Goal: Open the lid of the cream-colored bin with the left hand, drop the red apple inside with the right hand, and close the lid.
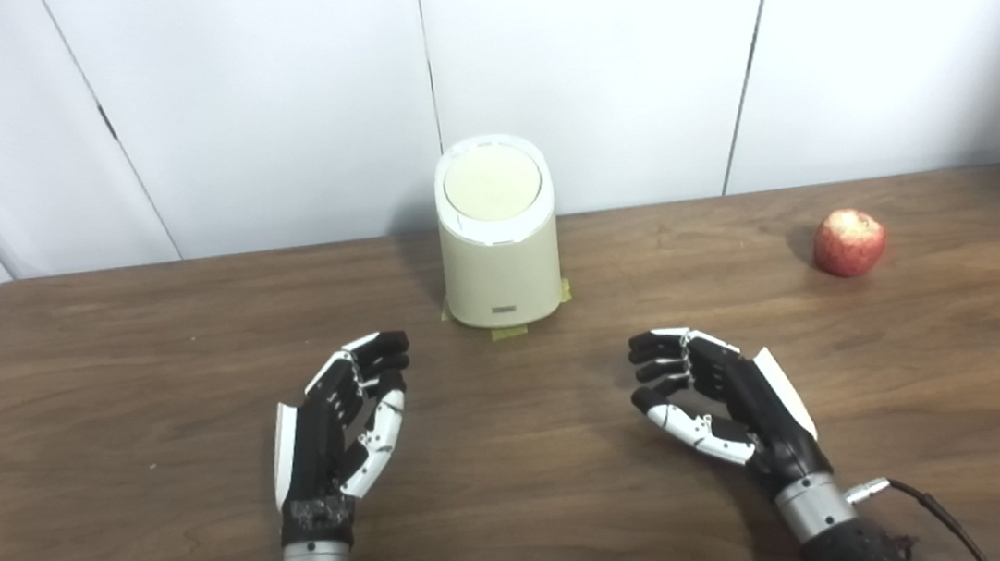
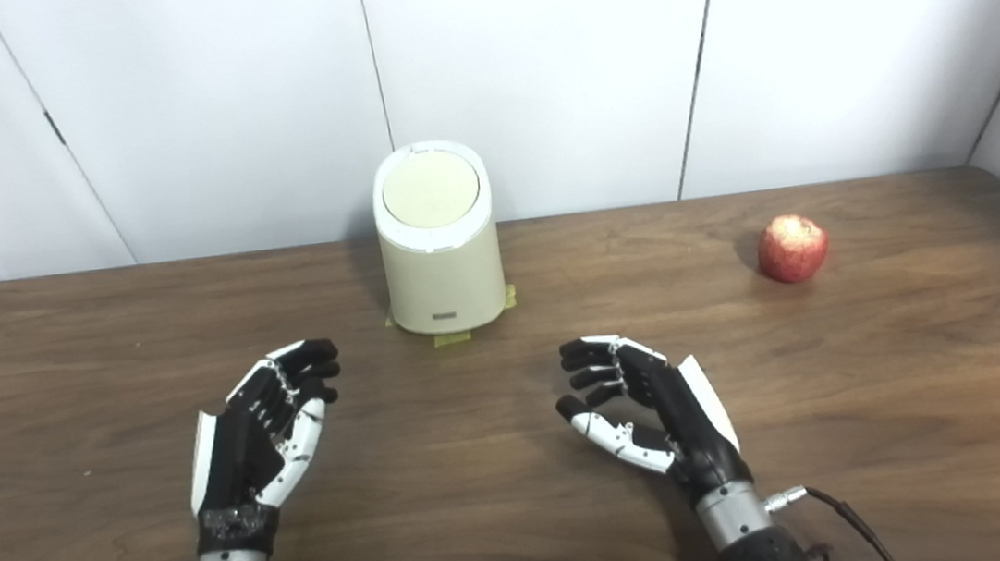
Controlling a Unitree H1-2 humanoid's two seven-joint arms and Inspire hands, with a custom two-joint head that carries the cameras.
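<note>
My gripper will swing the lid [image 1: 493, 181] up on a back hinge when I open it, and the lid will stay standing, because the hinge will hold it up at the back of the bin's opening.
A cream-colored bin [image 1: 499, 243] stands upright at the back middle of the wooden table, its round lid [image 1: 492, 183] shut flat on top. A red apple [image 1: 848, 242] lies on the table at the right, well apart from the bin. My left hand [image 1: 343, 422] is open and empty, palm turned inward, in front of the bin and to its left. My right hand [image 1: 719, 392] is open and empty, palm turned inward, in front of the bin and to its right, well short of the apple.
The brown wooden table [image 1: 101, 378] fills the lower view, its back edge against white wall panels [image 1: 606, 55]. Yellow tape strips [image 1: 509, 330] show under the bin's base.
</note>
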